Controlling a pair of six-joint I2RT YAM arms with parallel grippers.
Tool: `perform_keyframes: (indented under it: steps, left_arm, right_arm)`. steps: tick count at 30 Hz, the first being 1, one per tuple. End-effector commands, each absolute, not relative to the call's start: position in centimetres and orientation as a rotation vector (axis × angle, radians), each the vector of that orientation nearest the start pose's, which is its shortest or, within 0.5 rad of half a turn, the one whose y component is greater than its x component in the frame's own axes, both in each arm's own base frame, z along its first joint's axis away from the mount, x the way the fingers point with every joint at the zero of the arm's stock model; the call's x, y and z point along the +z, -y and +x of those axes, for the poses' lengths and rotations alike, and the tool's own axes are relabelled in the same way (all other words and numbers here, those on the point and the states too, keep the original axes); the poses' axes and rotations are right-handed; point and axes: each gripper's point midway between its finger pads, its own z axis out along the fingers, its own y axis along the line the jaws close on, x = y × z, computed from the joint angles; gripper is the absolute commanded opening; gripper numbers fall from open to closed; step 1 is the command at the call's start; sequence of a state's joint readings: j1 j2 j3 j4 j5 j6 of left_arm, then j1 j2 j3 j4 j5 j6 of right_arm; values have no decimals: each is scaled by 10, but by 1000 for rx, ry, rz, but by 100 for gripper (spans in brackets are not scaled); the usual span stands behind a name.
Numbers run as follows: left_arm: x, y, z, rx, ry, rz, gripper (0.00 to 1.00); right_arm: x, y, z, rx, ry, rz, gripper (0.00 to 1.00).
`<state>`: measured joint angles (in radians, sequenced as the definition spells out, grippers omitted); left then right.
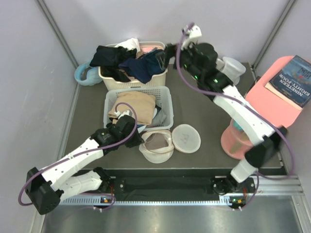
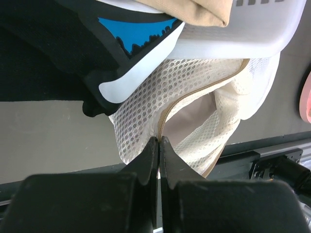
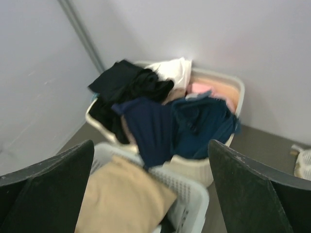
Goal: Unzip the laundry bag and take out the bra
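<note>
Taupe fabric shows through the bag's opening while my left gripper holds the bag's zip edge (image 2: 166,111), so my right gripper should next come over to the bag, go down inside and close there.
The laundry bag (image 1: 156,151), cream mesh, lies on the table in front of the white basket, with its zip partly open. Taupe fabric (image 1: 156,141) shows inside the opening; I cannot make out the bra's cups or straps. My left gripper (image 1: 136,130) is at the bag's left rim. In the left wrist view it (image 2: 159,140) is shut on the zip edge of the mesh bag (image 2: 146,104), and the taupe inside (image 2: 187,124) shows through the gap. My right gripper (image 1: 168,52) is open and empty above the back basket, as the right wrist view (image 3: 149,145) also shows.
A whiter round pouch (image 1: 186,138) lies against the bag's right side. The white basket (image 1: 164,99) holds a folded tan cloth (image 1: 138,103). The cream basket (image 1: 109,77) behind it holds dark and navy garments (image 1: 146,65). A pink stand (image 1: 272,97) with a book (image 1: 294,80) is at the right.
</note>
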<state>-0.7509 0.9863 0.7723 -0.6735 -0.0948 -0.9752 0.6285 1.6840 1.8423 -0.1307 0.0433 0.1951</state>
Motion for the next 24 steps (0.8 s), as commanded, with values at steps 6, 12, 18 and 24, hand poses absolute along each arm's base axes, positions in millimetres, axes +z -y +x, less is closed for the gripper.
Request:
perform_keyframes:
  steps: [6, 12, 18, 24]
  left_arm:
    - [124, 187, 184, -616, -2502, -407, 0]
    - [115, 185, 176, -627, -2530, -411, 0]
    - [117, 179, 172, -616, -2525, -419, 0]
    - [120, 180, 167, -666, -2512, -411, 0]
  right_arm:
    - [256, -352, 226, 897, -2004, -623, 100]
    - [187, -373, 167, 1004, -2184, -617, 95]
    - [142, -392, 166, 889, -2326, -664, 88]
    - [117, -401, 177, 707, -2334, -604, 88]
